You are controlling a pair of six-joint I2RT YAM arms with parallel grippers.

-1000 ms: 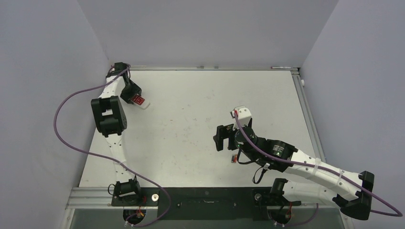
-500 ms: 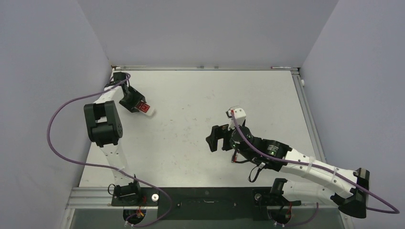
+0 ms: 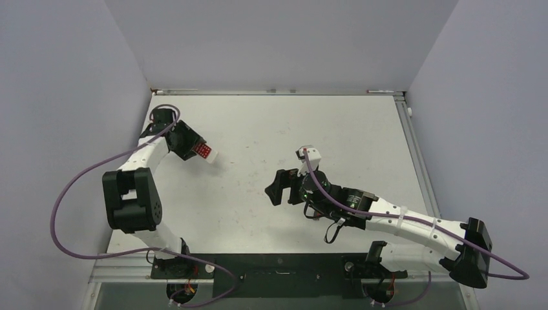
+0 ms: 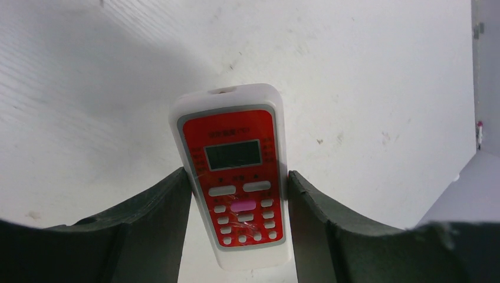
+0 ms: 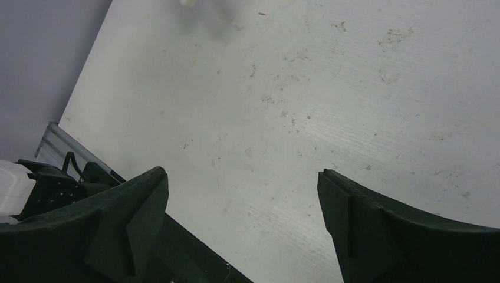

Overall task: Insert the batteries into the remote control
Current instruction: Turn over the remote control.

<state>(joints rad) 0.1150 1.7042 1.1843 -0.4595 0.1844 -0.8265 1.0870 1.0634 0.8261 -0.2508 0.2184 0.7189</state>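
Note:
The remote control's red side (image 3: 203, 150) faces up in the left gripper, so the robot's right gripper should take hold of the remote control's free white end (image 3: 212, 157) and first turn its back up.
The remote control (image 4: 236, 177) is a white bar, its red face with screen and buttons turned toward the left wrist camera. My left gripper (image 4: 237, 175) is shut on its long sides. In the top view the remote control (image 3: 205, 152) is held over the back-left part of the table by the left gripper (image 3: 196, 148). My right gripper (image 3: 276, 187) hangs over the table's middle, open, with nothing between its fingers (image 5: 147, 194). In the right wrist view the right gripper (image 5: 243, 177) faces bare tabletop. The batteries are partly in view on the table beneath the right arm.
The white table (image 3: 336, 129) is scuffed and walled by grey panels on three sides. A metal rail and black base plate (image 3: 278, 266) run along the near edge. The left arm's base (image 5: 53, 188) shows at the lower left of the right wrist view.
The left arm has swung the held remote rightward and nearer, away from the back-left corner. The right arm has shifted left toward the middle, jaws still wide.

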